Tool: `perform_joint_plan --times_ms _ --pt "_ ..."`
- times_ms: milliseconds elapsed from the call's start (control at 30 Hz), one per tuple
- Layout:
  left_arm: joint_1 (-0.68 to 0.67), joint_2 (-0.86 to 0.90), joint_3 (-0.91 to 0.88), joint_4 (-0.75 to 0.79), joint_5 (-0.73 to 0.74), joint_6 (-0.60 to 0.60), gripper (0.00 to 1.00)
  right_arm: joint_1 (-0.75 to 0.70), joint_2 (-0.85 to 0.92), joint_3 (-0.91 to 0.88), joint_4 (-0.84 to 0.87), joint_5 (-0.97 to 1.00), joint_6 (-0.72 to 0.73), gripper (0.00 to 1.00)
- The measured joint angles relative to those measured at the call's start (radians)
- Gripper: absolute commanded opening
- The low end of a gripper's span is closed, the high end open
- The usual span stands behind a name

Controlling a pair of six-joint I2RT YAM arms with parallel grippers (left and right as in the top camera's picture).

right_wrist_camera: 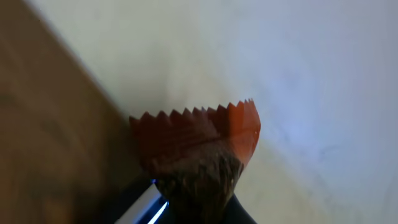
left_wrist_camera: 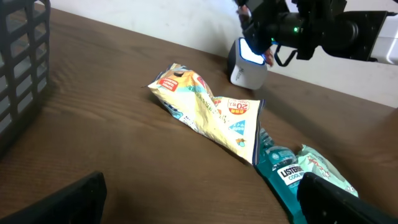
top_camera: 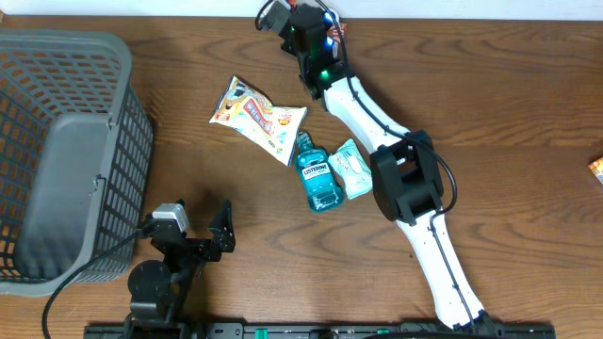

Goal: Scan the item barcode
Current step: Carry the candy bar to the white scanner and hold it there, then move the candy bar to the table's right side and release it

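Open wood [top_camera: 490, 99] runs from the scanner to the small orange item, so my right gripper should go on carrying the red-brown packet across and let go of it beside that item.
My right gripper [top_camera: 306, 33] reaches to the table's far edge and is shut on a red-brown packet [right_wrist_camera: 196, 143] with a zigzag top edge. A corner of that packet [top_camera: 336, 33] shows orange in the overhead view. The packet hangs just over a small white scanner [left_wrist_camera: 245, 62] whose window glows blue. In the right wrist view a lit strip of the scanner [right_wrist_camera: 146, 205] shows beside the packet. My left gripper [top_camera: 198, 231] rests near the front edge, open and holding nothing. Its dark fingers [left_wrist_camera: 62, 199] frame bare wood.
A snack bag [top_camera: 256, 118], a teal Listerine bottle [top_camera: 317, 174] and a mint-green packet [top_camera: 352, 168] lie mid-table. A grey mesh basket [top_camera: 57, 160] fills the left side. A small orange item [top_camera: 595, 168] sits at the right edge.
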Motion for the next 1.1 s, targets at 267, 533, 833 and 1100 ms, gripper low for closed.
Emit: perform_joint_plan --times_ms 267,533,833,1100 --pt "0.000 0.000 0.000 0.000 0.000 0.000 0.98 -0.052 -0.114 0.000 -0.352 0.032 0.004 0.01" --pt "0.000 0.000 0.000 0.000 0.000 0.000 0.98 -0.254 -0.238 0.008 -0.594 0.149 0.038 0.01" --pt "0.000 0.000 0.000 0.000 0.000 0.000 0.98 -0.556 -0.235 -0.052 -0.716 0.199 0.097 0.01" --pt "0.000 0.000 0.000 0.000 0.000 0.000 0.98 -0.797 -0.235 -0.154 -0.720 0.221 0.182 0.01"
